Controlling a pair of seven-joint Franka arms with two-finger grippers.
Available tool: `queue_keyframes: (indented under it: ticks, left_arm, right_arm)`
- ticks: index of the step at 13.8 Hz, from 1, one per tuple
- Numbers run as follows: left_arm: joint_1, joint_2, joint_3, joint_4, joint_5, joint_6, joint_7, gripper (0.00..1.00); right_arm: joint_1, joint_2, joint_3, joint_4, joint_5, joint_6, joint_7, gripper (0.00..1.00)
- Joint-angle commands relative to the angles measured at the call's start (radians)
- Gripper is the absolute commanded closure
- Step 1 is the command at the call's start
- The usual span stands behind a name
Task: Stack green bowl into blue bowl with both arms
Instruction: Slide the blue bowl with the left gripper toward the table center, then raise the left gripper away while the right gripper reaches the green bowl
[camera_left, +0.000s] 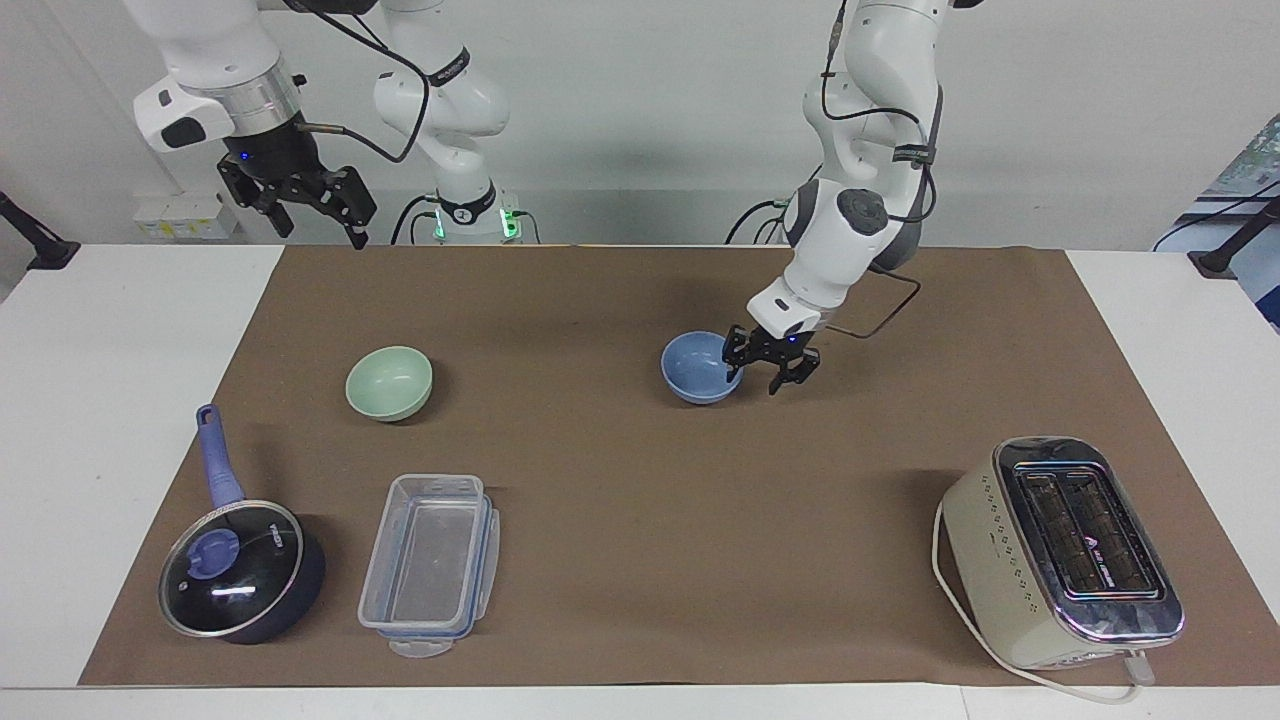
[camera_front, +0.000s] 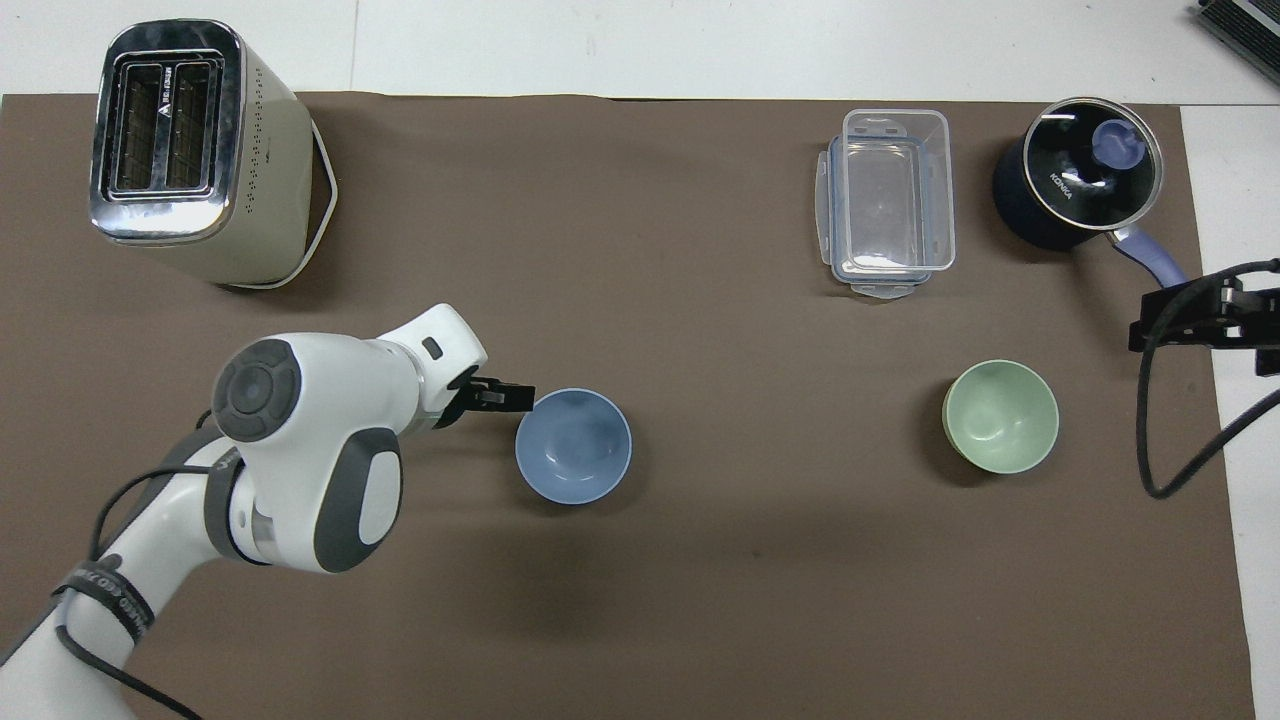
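Note:
I see that the blue bowl's rim (camera_front: 573, 391) looks as wide as the green bowl's rim (camera_front: 1000, 416), so the green bowl will almost hide the blue bowl when I stack them.
The blue bowl (camera_left: 700, 368) stands upright on the brown mat near the table's middle; it also shows in the overhead view (camera_front: 573, 445). My left gripper (camera_left: 758, 380) is open and empty, low beside the bowl's rim on the side toward the left arm's end, and it shows in the overhead view (camera_front: 512, 397) just clear of the rim. The green bowl (camera_left: 389, 383) stands alone toward the right arm's end, as the overhead view (camera_front: 1000, 416) also shows. My right gripper (camera_left: 322, 225) is open and empty, and waits high over the mat's edge at the right arm's end.
A cream toaster (camera_left: 1060, 550) stands farther from the robots at the left arm's end. A clear plastic container (camera_left: 430, 565) and a lidded dark pot (camera_left: 240, 570) with a purple handle stand farther from the robots than the green bowl.

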Motion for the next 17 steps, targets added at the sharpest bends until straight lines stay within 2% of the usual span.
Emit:
queue_keyframes:
  ticks: [1, 5, 9, 11, 14, 17]
  left_arm:
    - [0.088, 0.003, -0.004, 0.102, 0.083, -0.137, 0.011, 0.0]
    - [0.193, 0.022, -0.001, 0.252, 0.149, -0.323, 0.013, 0.0]
    - [0.279, 0.014, 0.001, 0.414, 0.236, -0.519, 0.016, 0.0]
    - [0.317, -0.001, 0.002, 0.452, 0.292, -0.58, 0.07, 0.0]
    - [0.415, -0.035, 0.002, 0.46, 0.289, -0.616, 0.131, 0.0]
    - [0.408, -0.031, -0.001, 0.513, 0.29, -0.662, 0.041, 0.0]
  right_arm:
    - [-0.01, -0.029, -0.004, -0.046, 0.015, 0.006, 0.0, 0.0]
    - [-0.079, -0.127, -0.004, -0.253, 0.013, 0.158, -0.141, 0.0]
    - [-0.105, -0.179, -0.004, -0.435, 0.013, 0.256, -0.166, 0.0]
    - [-0.122, -0.197, -0.008, -0.561, 0.01, 0.346, -0.23, 0.0]
    - [-0.161, -0.179, -0.008, -0.699, 0.01, 0.556, -0.287, 0.0]
    - [-0.179, -0.083, -0.008, -0.766, 0.01, 0.716, -0.289, 0.0]
